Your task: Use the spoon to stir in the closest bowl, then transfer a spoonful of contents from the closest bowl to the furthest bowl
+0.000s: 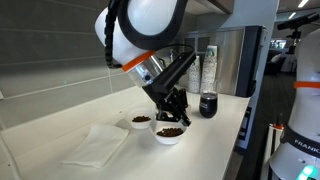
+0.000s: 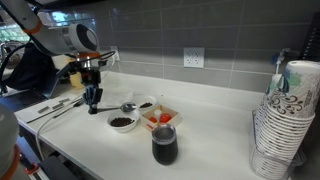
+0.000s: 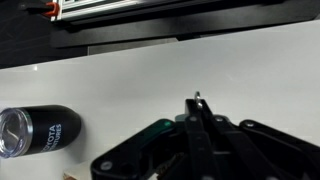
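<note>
The spoon's scoop (image 2: pixel 128 107) is almost level beside the closest bowl's far rim, so the robot's gripper needs to move back toward the counter's front edge and tilt the scoop into the dark contents (image 2: pixel 122 122).
Two white bowls with dark contents stand side by side on the white counter, one (image 1: pixel 141 121) beside the other (image 1: pixel 169 133); they also show in an exterior view (image 2: pixel 122 123) (image 2: pixel 146 104). My gripper (image 1: pixel 171 108) is beside the bowl nearer the counter's front edge and points down. In the wrist view its fingers (image 3: pixel 198 118) are shut on a thin metal handle, the spoon (image 3: pixel 197 98), whose tip sticks out between them. The spoon's scoop end shows in an exterior view. The gripper also shows in an exterior view (image 2: pixel 92 97).
A dark tumbler (image 1: pixel 208 104) (image 2: pixel 164 146) (image 3: pixel 40 131) stands near the bowls. A white cloth (image 1: pixel 95 146) lies on the counter. A cardboard box (image 2: pixel 160 119) sits beside the bowls. A stack of paper cups (image 2: pixel 285 120) stands at the counter's end. A tiled wall runs behind.
</note>
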Controlling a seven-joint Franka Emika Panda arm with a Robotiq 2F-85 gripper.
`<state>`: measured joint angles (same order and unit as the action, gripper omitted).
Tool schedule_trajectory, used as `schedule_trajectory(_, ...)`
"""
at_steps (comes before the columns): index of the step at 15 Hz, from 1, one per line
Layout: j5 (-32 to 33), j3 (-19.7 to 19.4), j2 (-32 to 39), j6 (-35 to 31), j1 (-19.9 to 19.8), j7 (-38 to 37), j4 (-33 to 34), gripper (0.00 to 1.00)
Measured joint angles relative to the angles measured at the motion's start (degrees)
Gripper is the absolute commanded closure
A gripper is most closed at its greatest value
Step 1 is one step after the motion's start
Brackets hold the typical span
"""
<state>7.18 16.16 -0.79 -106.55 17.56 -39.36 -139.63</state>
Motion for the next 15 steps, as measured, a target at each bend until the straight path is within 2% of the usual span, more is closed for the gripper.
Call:
schedule_trajectory(3, -3.7, -1.24, -5.0, -1.51, -1.25, 5.57, -1.43, 0.99)
schedule_trajectory(8, -14.46, -4.12, -10.2, -7.46, -3.13, 17.71, -7.33, 0.99)
schedule_trajectory(15, -22.2, -5.24, -16.81, -6.76, -3.34, 24.88, -13.44, 0.99)
